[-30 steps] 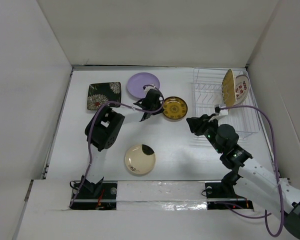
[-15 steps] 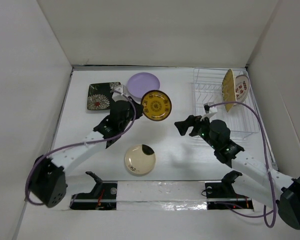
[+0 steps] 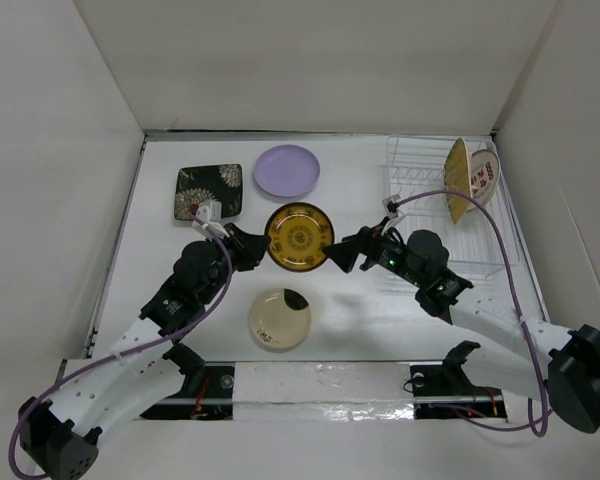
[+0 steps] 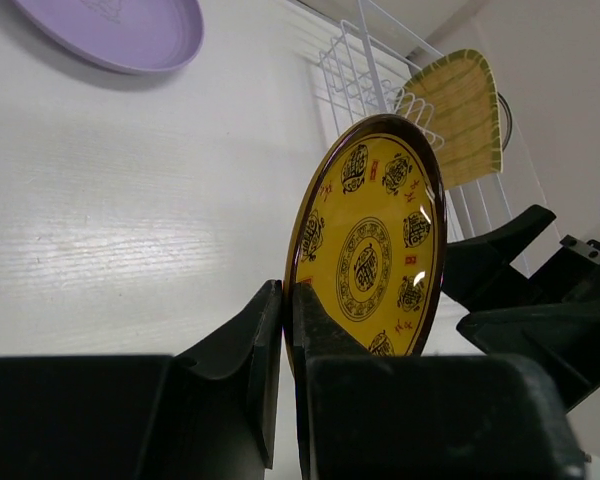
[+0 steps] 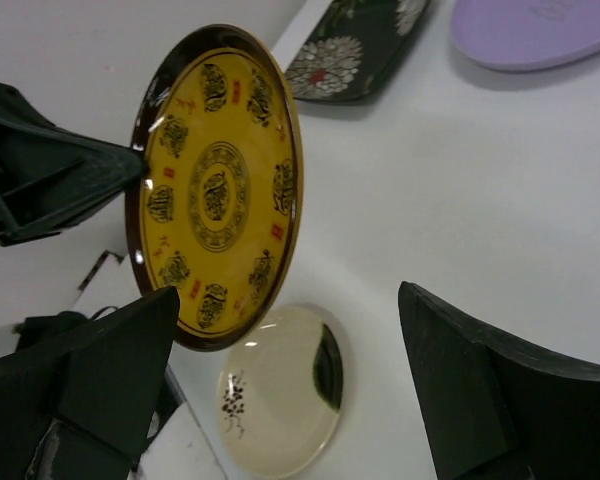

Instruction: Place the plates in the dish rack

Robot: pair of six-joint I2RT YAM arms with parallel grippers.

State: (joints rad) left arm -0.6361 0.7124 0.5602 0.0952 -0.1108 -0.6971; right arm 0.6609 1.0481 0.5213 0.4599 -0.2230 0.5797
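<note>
My left gripper is holding the brown-gold plate (image 3: 299, 237) far away from the dish rack. My right gripper should therefore grab the plate by its free rim (image 3: 331, 232) and bring it over.
My left gripper (image 3: 252, 250) (image 4: 288, 300) is shut on the rim of the brown-gold plate (image 3: 299, 238) (image 4: 370, 250) (image 5: 215, 185), holding it on edge above the table's middle. My right gripper (image 3: 340, 254) (image 5: 288, 295) stands open just at that plate's right rim, with nothing between its fingers. Flat on the table lie the lilac plate (image 3: 287, 170), the black floral square plate (image 3: 209, 190) and the cream plate with a black patch (image 3: 280, 319) (image 5: 280, 390). The dish rack (image 3: 420, 205) (image 4: 355, 60) at the back right holds the yellow woven plate (image 3: 457, 180) (image 4: 460, 115) and the white plate with red marks (image 3: 483, 178) upright.
White walls close in the table on the left, back and right. The rack's near slots (image 3: 480, 250) hold no plates. Purple cables loop from both arms over the table.
The left arm carried the brown-gold plate from beside the rack toward the middle and tipped it up. The right gripper opened wide and swung left to the plate's rim.
</note>
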